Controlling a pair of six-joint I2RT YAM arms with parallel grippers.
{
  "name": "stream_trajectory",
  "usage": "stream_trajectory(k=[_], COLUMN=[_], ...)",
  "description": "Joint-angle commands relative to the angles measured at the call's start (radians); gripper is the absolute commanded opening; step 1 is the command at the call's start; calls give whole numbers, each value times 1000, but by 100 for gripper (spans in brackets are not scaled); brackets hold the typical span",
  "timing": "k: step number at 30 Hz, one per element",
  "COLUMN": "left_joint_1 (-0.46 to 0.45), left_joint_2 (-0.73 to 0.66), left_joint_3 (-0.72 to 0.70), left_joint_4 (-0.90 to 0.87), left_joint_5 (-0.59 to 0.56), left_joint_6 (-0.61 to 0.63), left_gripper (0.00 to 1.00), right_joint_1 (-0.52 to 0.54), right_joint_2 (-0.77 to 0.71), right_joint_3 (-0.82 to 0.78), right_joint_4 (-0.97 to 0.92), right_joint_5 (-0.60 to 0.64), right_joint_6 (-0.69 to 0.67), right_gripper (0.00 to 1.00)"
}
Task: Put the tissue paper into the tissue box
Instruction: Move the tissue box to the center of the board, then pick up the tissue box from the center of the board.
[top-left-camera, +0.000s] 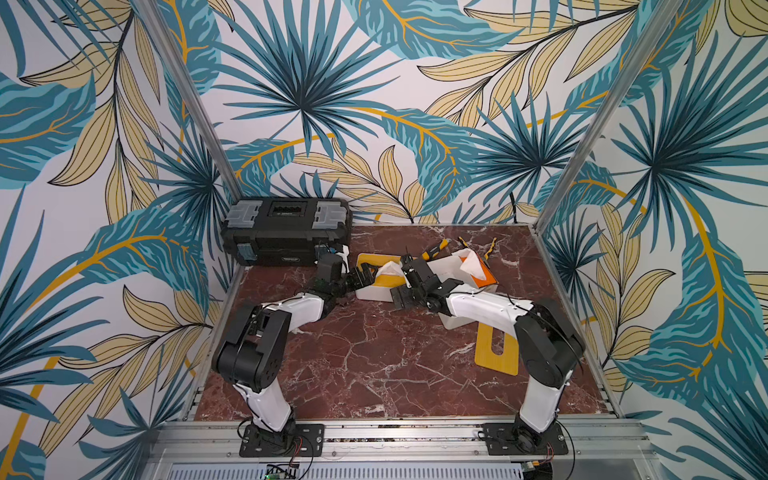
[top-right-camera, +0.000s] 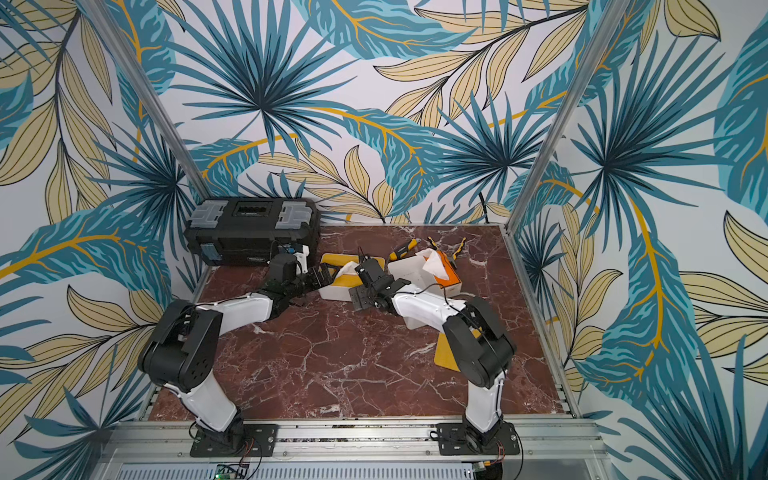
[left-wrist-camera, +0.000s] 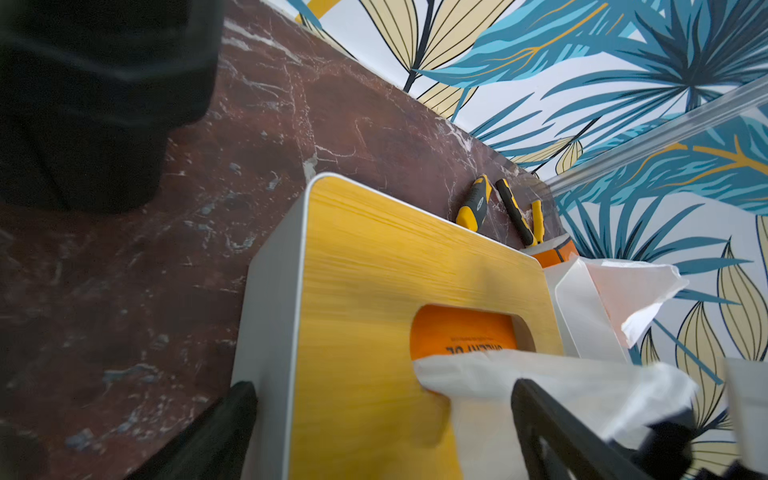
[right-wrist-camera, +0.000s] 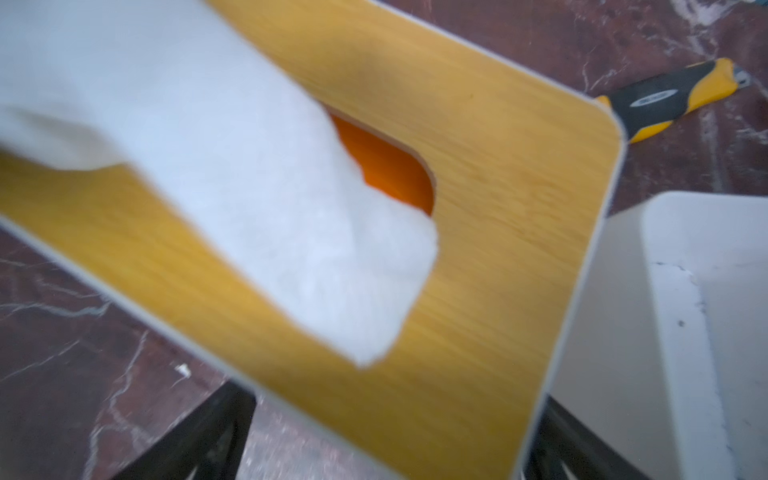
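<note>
My gripper will carry off the lidless white box (top-left-camera: 450, 270) alone, because it shows an empty inside (right-wrist-camera: 729, 336). The orange tissue pack will stay behind.
A white tissue box with a yellow wooden lid (top-left-camera: 368, 259) (top-right-camera: 332, 259) (left-wrist-camera: 374, 270) (right-wrist-camera: 498, 145) stands mid-table. White tissue paper (top-left-camera: 388, 268) (top-right-camera: 347, 270) (left-wrist-camera: 498, 382) (right-wrist-camera: 249, 187) pokes out of its slot, over an orange pack inside. My left gripper (top-left-camera: 363, 277) (top-right-camera: 326, 276) (left-wrist-camera: 382, 390) is open at the box's left end, one finger beside the white wall, the other over the tissue. My right gripper (top-left-camera: 409, 266) (top-right-camera: 368, 268) (right-wrist-camera: 395, 401) is open too, its fingers either side of the box's right end.
A second white box (top-left-camera: 446, 266) (right-wrist-camera: 685, 311), lidless and empty, stands just to the right, with an orange tissue pack (top-left-camera: 486, 272) behind it. A loose yellow lid (top-left-camera: 496, 347) lies under the right arm. A black toolbox (top-left-camera: 286, 230), a screwdriver (top-left-camera: 434, 249) and pliers (top-left-camera: 486, 247) sit at the back.
</note>
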Motion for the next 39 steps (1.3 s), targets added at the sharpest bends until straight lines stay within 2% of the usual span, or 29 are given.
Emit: stream_trajectory(k=[1,5,9,13,21,26,31,34,39], left_joint_1=[9,16,15,16,16,16,17,17,16], left_joint_2=[-112,-231,-385,-540,-811,-905,-940,-966,-1029], left_joint_3=[29,5,-37,-23,38,83,83,44,-43], left_joint_4=[-132,-229,-291,-449,-755,-909,-991,-990,-931], left_joint_5=[-64,-102,-101,-111,-108,-96,-148,-180,-178], left_joint_6=[106,164,168,233,379,481,573,588,587], left_gripper=[100,100,100,100,100,100,100,100,100], right_joint_1=[7,6,-8,-73,-156,-173,-187,-191,-192], right_joint_2=[-181,-362,-403,-321,-62,50,102,120,120], right_joint_3=[-49,-110,-59,44,196,257,255,253,244], right_joint_4=[-102,-161,-279,-405,-482,-508,-503,-503,-496], right_joint_5=[-34,-18,7,-18,-63,-26,-5,-29,-45], right_joint_6=[24,24,-15,-5,-13,-13,-7,-10,-9], right_gripper=[100,100,99,96,80,67,49,42,21])
